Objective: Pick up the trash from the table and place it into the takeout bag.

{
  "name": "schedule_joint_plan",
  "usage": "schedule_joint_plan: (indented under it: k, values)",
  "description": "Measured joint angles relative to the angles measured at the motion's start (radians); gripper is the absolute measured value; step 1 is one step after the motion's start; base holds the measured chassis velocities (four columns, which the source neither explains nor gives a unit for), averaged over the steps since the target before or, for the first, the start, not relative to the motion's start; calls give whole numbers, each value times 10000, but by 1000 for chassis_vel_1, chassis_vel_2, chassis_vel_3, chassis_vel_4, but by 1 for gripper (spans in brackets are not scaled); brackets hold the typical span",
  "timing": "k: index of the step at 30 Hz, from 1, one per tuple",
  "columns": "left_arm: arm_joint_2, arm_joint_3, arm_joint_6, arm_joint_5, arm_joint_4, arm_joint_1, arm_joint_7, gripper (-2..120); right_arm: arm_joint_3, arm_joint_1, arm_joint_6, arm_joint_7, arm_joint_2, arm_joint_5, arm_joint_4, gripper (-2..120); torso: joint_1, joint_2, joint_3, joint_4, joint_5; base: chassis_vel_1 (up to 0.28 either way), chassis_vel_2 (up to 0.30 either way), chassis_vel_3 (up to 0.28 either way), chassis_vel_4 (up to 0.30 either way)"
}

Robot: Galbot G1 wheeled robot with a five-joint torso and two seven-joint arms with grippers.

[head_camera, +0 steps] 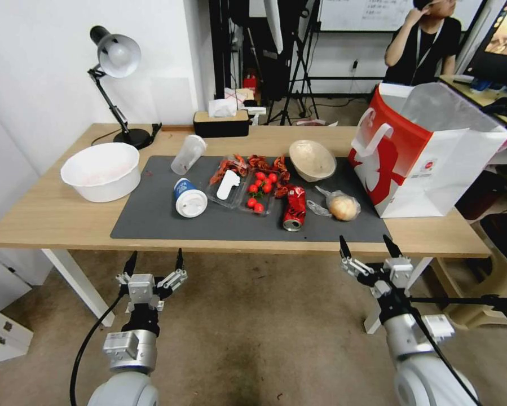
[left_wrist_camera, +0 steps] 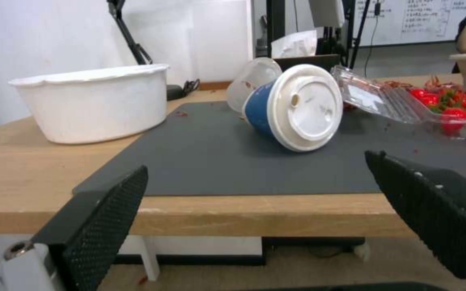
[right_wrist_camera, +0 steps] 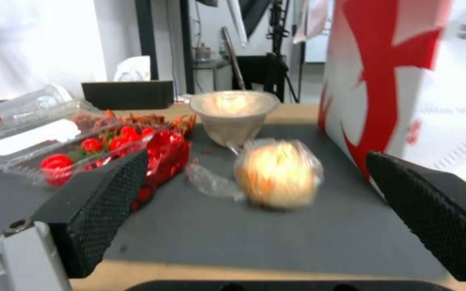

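Observation:
I expect the crumpled clear plastic tail (head_camera: 318, 208) to come along when I lift the wrapped bun (head_camera: 344, 207), because the tail runs into the bun's wrapping.
On the table's (head_camera: 50, 214) dark mat lies the trash: a crushed red can (head_camera: 294, 208), a wrapped bun (head_camera: 342, 207) (right_wrist_camera: 277, 173), a beige paper bowl (head_camera: 312, 160) (right_wrist_camera: 234, 114), a blue-white lidded cup (head_camera: 189, 198) (left_wrist_camera: 295, 107) on its side, and a clear plastic cup (head_camera: 188, 154) (left_wrist_camera: 252, 81) lying behind it. The red-and-white takeout bag (head_camera: 428, 149) (right_wrist_camera: 411, 81) stands open at the mat's right end. My left gripper (head_camera: 154, 263) (left_wrist_camera: 255, 178) hangs open in front of the table edge, facing the lidded cup. My right gripper (head_camera: 367, 246) (right_wrist_camera: 255, 169) is open too, facing the bun.
A large white bowl (head_camera: 101, 171) (left_wrist_camera: 90, 103) sits at the table's left. A clear tray of cherry tomatoes (head_camera: 247, 189) (right_wrist_camera: 55, 141) lies mid-mat with red scraps behind it. A desk lamp (head_camera: 115, 84) and a dark tissue box (head_camera: 221, 123) stand at the back edge.

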Motion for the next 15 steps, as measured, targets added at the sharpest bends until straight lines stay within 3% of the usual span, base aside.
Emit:
schedule_joint_plan:
  k: [15]
  values:
    - [174, 15, -50, -145, 231, -96, 146, 100, -906, 2748, -581, 420, -1303, 1159, -2279, 100, 0, 0, 1, 5, -1, 0, 0, 0, 0]
